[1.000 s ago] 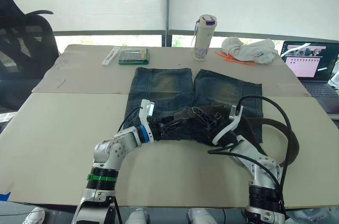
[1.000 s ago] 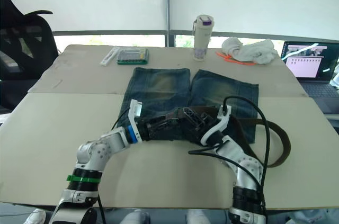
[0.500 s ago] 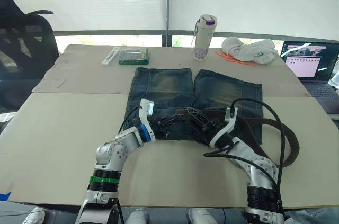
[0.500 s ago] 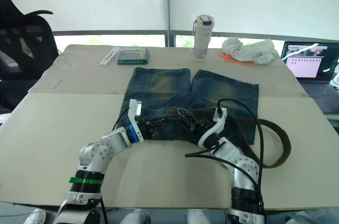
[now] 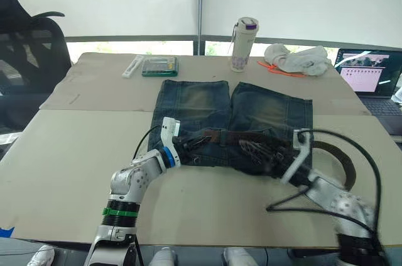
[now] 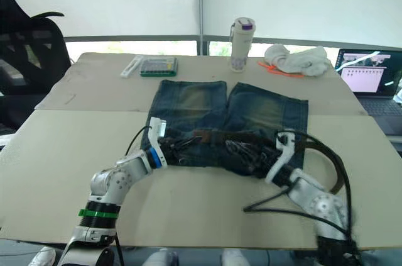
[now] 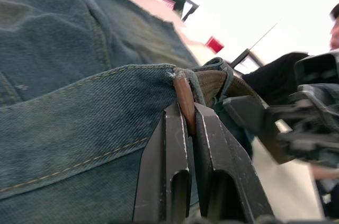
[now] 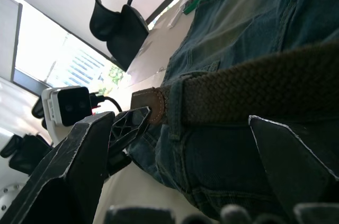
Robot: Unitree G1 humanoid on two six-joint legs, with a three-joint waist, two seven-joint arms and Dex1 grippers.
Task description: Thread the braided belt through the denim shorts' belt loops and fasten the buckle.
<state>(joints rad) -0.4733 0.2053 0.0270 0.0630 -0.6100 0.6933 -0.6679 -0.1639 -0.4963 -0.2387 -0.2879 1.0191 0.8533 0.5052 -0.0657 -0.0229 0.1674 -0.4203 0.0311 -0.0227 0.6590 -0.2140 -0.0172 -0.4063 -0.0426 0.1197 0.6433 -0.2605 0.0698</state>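
The braided belt's leather tip already sticks out of the belt loop (image 8: pixel 177 108), so the belt will slide on through the loop when the robot pulls the belt and the denim shorts (image 5: pixel 193 107) apart.
The denim shorts (image 5: pixel 207 105) lie flat mid-table, waistband toward me. The braided belt (image 5: pixel 251 135) runs along the waistband and curls into a loose loop (image 5: pixel 344 164) off the right side. My left gripper (image 7: pixel 185 114) is shut on the belt's brown leather tip (image 7: pixel 184 99), where it comes out of a belt loop (image 8: pixel 175 102) just left of the waistband's middle (image 5: pixel 196 142). My right gripper (image 5: pixel 256 151) stands open over the waistband's middle, its fingers on either side of the belt without touching it. I cannot make out the buckle.
A white bottle (image 5: pixel 244 44), a white cloth bundle (image 5: pixel 295 60), a green case (image 5: pixel 159 65) and a white strip (image 5: pixel 131 66) sit at the table's far side. A laptop (image 5: pixel 367 76) is at the right, an office chair (image 5: pixel 28 46) at the far left.
My left gripper has shut on the belt tip. My right gripper has opened, let go of the belt and drawn back to the right along the waistband.
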